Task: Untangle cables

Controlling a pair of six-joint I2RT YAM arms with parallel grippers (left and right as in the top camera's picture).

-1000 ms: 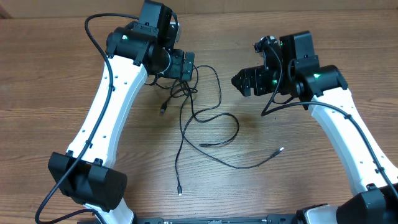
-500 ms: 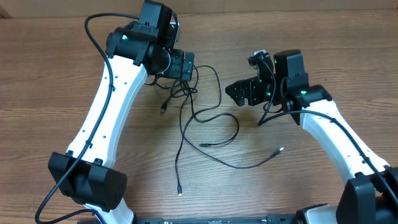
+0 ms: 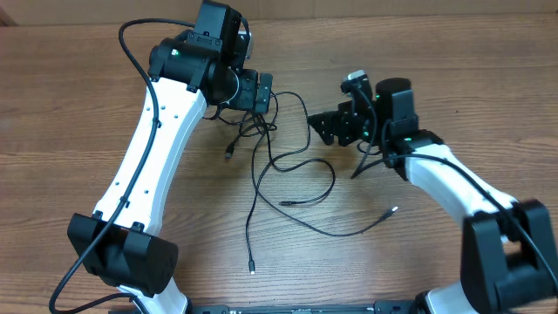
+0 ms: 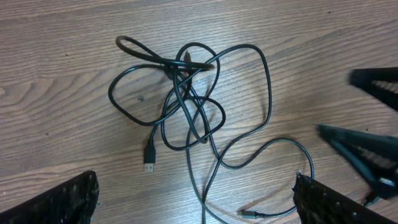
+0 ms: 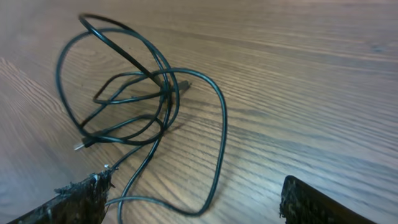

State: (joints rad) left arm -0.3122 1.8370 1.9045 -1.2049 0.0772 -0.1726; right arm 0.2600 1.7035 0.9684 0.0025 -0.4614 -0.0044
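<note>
I keep moving my right gripper's open fingers forward to the outer cable loop (image 3: pixel 295 95), which bows clear of the knot toward them, until they straddle the loop's piece of cable (image 3: pixel 307 115), then close them.
Thin black cables (image 3: pixel 261 131) lie knotted on the wooden table, with long loose strands trailing toward the front. One strand ends in a silvery tip (image 3: pixel 394 209). My left gripper (image 3: pixel 264 94) hovers open just behind the knot (image 4: pixel 180 93), its fingers (image 4: pixel 65 202) wide apart at the frame's bottom corners; a USB plug (image 4: pixel 149 163) lies ahead. My right gripper (image 3: pixel 316 127) is open at the tangle's right side. In the right wrist view a cable loop (image 5: pixel 217 155) runs between its fingers (image 5: pixel 323 205), with the knot (image 5: pixel 143 93) beyond.
The right gripper's two dark fingers (image 4: pixel 367 149) show at the right edge of the left wrist view. Another plug end (image 3: pixel 251 269) lies near the table's front. Bare wood (image 3: pixel 418 253) spreads to the front right.
My right arm has swung left and come in close to the tangle's right loop. The left arm and the cables have not moved.
</note>
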